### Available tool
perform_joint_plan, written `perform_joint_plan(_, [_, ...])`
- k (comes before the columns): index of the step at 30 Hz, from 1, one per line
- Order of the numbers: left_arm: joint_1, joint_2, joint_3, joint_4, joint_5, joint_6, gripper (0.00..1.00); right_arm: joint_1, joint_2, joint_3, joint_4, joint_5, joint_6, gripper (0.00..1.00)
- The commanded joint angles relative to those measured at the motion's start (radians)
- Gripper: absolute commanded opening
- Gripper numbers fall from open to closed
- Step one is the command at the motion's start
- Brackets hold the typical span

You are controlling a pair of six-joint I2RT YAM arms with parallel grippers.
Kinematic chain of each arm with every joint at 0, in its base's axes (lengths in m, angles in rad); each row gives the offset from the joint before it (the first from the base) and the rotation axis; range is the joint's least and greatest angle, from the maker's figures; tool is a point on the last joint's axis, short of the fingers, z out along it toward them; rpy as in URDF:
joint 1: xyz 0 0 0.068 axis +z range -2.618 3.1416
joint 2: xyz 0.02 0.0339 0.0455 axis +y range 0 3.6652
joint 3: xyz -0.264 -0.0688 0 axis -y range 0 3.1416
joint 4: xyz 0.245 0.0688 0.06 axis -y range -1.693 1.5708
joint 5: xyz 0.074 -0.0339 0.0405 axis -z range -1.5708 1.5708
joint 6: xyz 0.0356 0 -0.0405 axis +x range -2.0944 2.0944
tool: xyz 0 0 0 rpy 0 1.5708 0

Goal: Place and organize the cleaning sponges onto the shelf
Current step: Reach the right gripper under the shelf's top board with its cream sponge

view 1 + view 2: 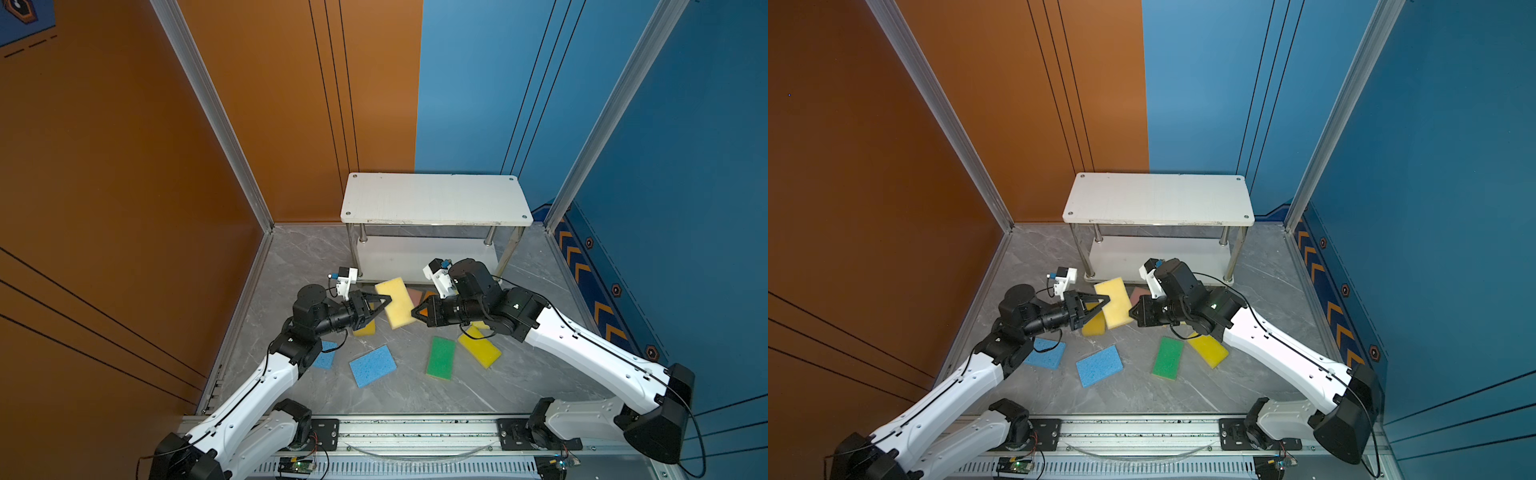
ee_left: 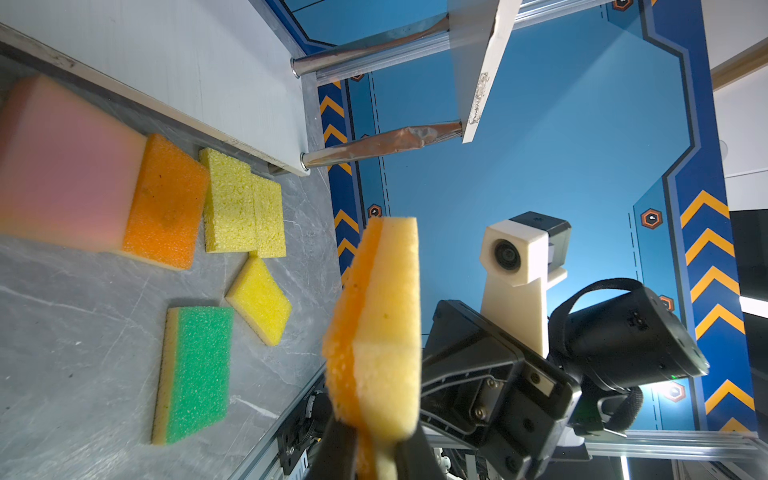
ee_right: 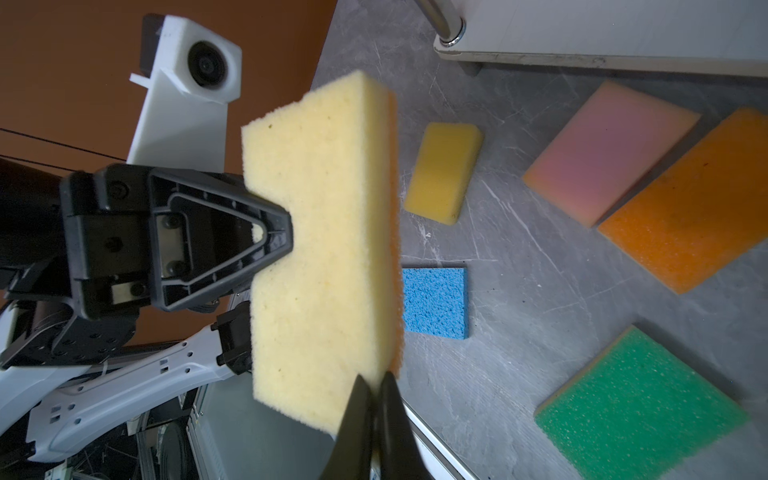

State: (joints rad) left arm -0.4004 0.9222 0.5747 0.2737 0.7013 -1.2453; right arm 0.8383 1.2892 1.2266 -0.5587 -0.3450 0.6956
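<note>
Both grippers are on the pale yellow sponge's opposite edges point(image 1: 396, 303). My left gripper should open and back away before my right gripper carries the sponge to the lower board point(image 1: 373, 257).
A pale yellow sponge point(image 1: 395, 302) point(image 1: 1116, 302) with an orange back hangs above the floor in front of the shelf point(image 1: 436, 199) point(image 1: 1158, 199), whose white boards carry nothing. My left gripper point(image 1: 388, 300) point(image 2: 376, 440) is shut on one long edge of it. My right gripper point(image 1: 413, 312) point(image 3: 376, 382) is shut on the opposite edge near a corner, squeezing the foam thin. The left wrist view shows the sponge point(image 2: 382, 324) point(image 3: 320, 249) edge-on between the two grippers, the right one its broad pale face.
Loose sponges lie on the grey floor: pink point(image 2: 62, 166), orange point(image 2: 166, 203), two coarse yellow point(image 2: 243, 208), green point(image 1: 440, 357), yellow point(image 1: 480, 346), two blue point(image 1: 372, 365) point(image 1: 324, 355), and a yellow one point(image 1: 365, 328) under the left gripper. Walls close in on three sides.
</note>
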Motion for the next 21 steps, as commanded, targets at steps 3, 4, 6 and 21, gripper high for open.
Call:
perform_joint_plan(3, [0.001, -0.001, 0.031, 0.003, 0.024, 0.022, 0.15, 0.012, 0.009, 0.03, -0.015, 0.018, -0.013, 0.0])
perform_joint_plan(4, [0.003, -0.003, 0.033, -0.001, 0.025, 0.024, 0.18, 0.012, 0.009, 0.032, -0.015, 0.019, -0.013, 0.0])
perform_joint_plan(6, [0.016, -0.015, 0.047, -0.042, 0.031, 0.039, 0.37, 0.011, 0.003, 0.043, -0.018, 0.03, -0.014, 0.0])
perform_joint_plan(21, [0.14, -0.298, 0.16, -0.715, -0.189, 0.386, 0.76, -0.019, 0.16, 0.452, -0.107, 0.167, -0.115, 0.0])
